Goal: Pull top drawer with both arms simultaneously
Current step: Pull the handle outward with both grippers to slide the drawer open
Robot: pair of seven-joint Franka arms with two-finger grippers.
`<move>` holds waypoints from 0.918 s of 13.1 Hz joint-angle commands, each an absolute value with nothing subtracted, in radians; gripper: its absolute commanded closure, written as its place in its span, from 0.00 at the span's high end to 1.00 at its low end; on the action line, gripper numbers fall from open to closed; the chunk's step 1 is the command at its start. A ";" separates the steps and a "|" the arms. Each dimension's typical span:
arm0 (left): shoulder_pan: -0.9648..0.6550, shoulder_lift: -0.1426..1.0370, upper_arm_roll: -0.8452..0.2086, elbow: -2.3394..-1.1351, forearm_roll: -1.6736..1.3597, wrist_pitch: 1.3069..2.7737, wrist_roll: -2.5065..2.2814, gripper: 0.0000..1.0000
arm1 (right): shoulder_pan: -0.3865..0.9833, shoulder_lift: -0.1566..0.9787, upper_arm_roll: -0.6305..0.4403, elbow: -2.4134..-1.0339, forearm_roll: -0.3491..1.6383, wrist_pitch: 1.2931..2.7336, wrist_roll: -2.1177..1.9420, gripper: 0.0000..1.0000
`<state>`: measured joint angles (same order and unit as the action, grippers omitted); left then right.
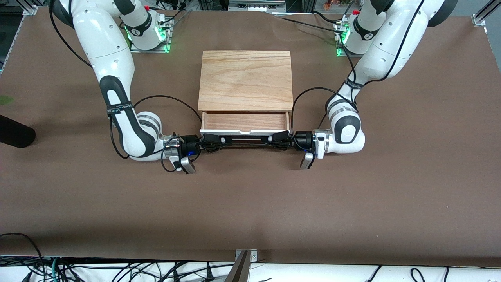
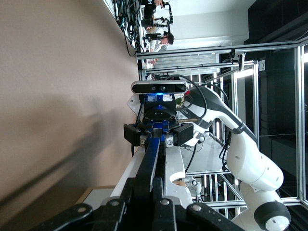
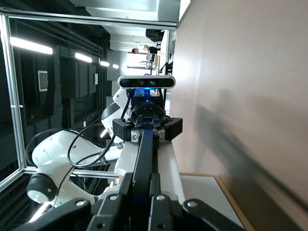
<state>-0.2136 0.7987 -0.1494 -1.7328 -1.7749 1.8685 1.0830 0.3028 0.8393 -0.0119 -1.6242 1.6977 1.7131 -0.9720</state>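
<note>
The drawer's white front panel (image 1: 245,132) is square to the wooden box, so the robot's left gripper should go on pulling the bar handle (image 1: 246,139) until the drawer is well open, and then let go.
The top drawer (image 1: 244,120) stands partly out of the wooden box (image 1: 245,80), and its reddish-brown inside shows. Its white front panel (image 1: 244,132) faces the front camera, with the long black bar handle (image 1: 244,141) across it. My right gripper (image 1: 211,142) is shut on the handle's end toward the right arm's side. My left gripper (image 1: 280,140) is shut on the other end. In the left wrist view my left gripper (image 2: 144,192) clamps the bar (image 2: 151,154). In the right wrist view my right gripper (image 3: 141,185) clamps the bar (image 3: 144,149). Both arms lie low beside the drawer front.
The box sits mid-table between the two arm bases. A dark rounded object (image 1: 15,135) lies at the table's edge toward the right arm's end. Brown tabletop (image 1: 250,203) stretches from the handle toward the front camera. Loose cables loop beside both wrists.
</note>
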 commanded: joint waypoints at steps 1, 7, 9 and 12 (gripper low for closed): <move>-0.216 0.874 -0.087 -1.674 -1.761 1.930 1.115 0.00 | 0.227 0.830 -0.014 -1.574 1.747 1.666 -0.930 0.00; -0.225 0.916 -0.058 -1.553 -1.763 2.017 1.088 0.00 | 0.225 0.842 -0.014 -1.548 1.747 1.666 -0.930 0.00; -0.225 0.922 -0.058 -1.539 -1.763 2.031 1.075 0.00 | 0.227 0.842 -0.014 -1.548 1.743 1.660 -0.931 0.00; -0.225 0.922 -0.058 -1.542 -1.758 2.031 1.077 0.00 | 0.227 0.841 -0.014 -1.549 1.741 1.658 -0.931 0.01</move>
<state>-0.2401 0.8616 -0.1100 -1.5897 -1.7498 1.8839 1.0332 0.2933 0.8822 -0.0120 -1.5366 1.7229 1.7472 -0.9437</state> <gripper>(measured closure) 0.815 0.819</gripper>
